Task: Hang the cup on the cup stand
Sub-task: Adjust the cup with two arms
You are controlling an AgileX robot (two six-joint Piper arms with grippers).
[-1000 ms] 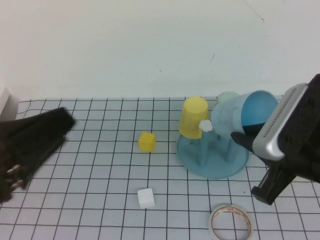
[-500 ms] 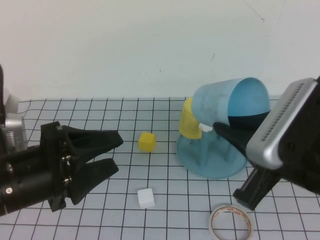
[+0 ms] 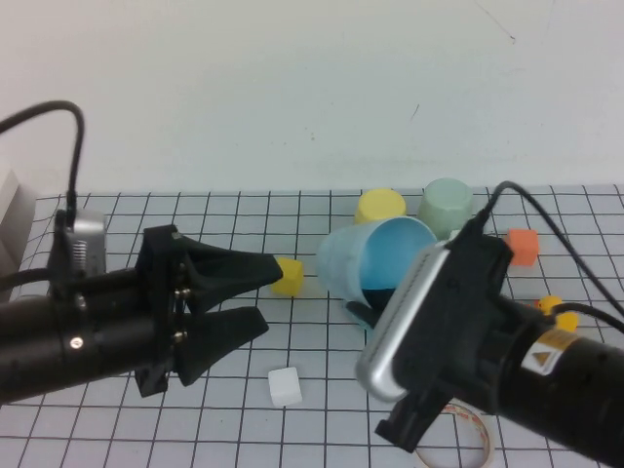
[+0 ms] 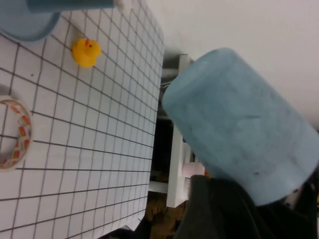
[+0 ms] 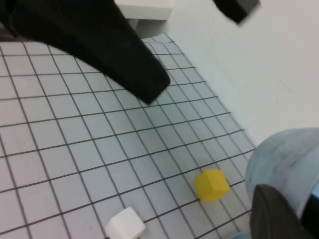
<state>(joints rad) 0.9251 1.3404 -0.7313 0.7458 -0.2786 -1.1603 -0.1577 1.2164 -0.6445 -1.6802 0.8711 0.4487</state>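
The light blue cup's opening (image 3: pixel 397 250) is wide and hollow. The cup (image 3: pixel 340 260) will go down over the stand's post and hide the post when I lower the cup.
My right gripper (image 3: pixel 375 297) is shut on the rim of the light blue cup (image 3: pixel 375 258), one finger inside and one outside. It holds the cup tilted, mouth toward the camera, in front of the cup stand. In the high view the cup and my right arm hide most of the stand; its blue tray (image 4: pixel 22 22) shows in the left wrist view. The cup also takes up much of the right half of the left wrist view (image 4: pixel 239 139) and shows in the right wrist view (image 5: pixel 284 164). My left gripper (image 3: pixel 249 297) is open and empty, pointing at the cup from the left.
A yellow cup (image 3: pixel 380 206) and a pale green cup (image 3: pixel 446 205) sit upside down on the stand. On the grid mat lie a yellow cube (image 3: pixel 288 276), a white cube (image 3: pixel 285 386), an orange block (image 3: pixel 524 246), a yellow duck (image 3: pixel 556 310) and a tape roll (image 4: pixel 12 132).
My right gripper has carried the cup left and down, away from the stand's pegs. My left arm has swung in from the left edge toward the cup, jaws open.
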